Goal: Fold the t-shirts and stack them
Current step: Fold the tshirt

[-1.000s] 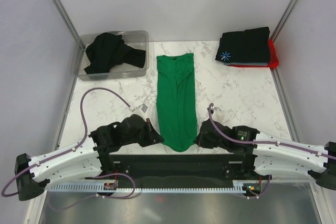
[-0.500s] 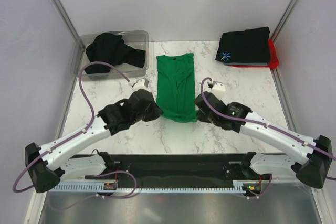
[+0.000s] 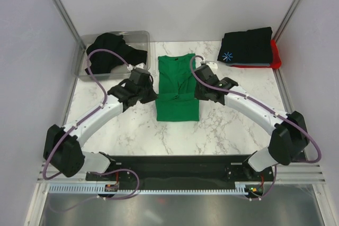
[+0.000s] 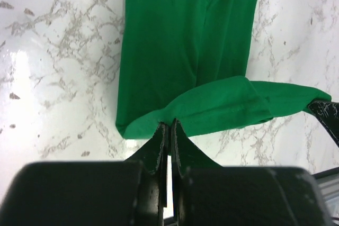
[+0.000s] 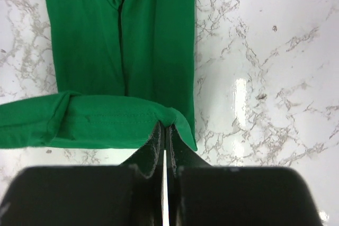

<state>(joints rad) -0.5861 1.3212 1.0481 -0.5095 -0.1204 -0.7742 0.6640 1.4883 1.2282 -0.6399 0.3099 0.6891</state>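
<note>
I should go on moving my right gripper toward the collar [image 3: 178,57], because the hem's corner [image 3: 193,97] lines up with the green t-shirt's side edge, and let go once the hem lies flat.
A bright green t-shirt [image 3: 177,86] lies as a long strip in the middle of the marble table, its near end lifted and carried over toward the collar. My left gripper [image 3: 155,97] is shut on the left corner of that raised hem [image 4: 212,110]. My right gripper [image 3: 199,95] is shut on its right corner [image 5: 106,121]. A crumpled black t-shirt [image 3: 110,52] fills a clear bin [image 3: 139,38] at the back left. At the back right a folded black t-shirt [image 3: 248,46] with a blue-white starburst rests on a red t-shirt [image 3: 275,56].
Grey walls with metal posts close in the table at the left, right and back. The arms' black mounting rail [image 3: 180,168] runs along the near edge. Bare marble [image 3: 238,115] shows on both sides of the green shirt.
Both grippers have carried the green shirt's near hem away from the table's front edge toward the collar, doubling the strip over itself. The arms stretched out with it.
</note>
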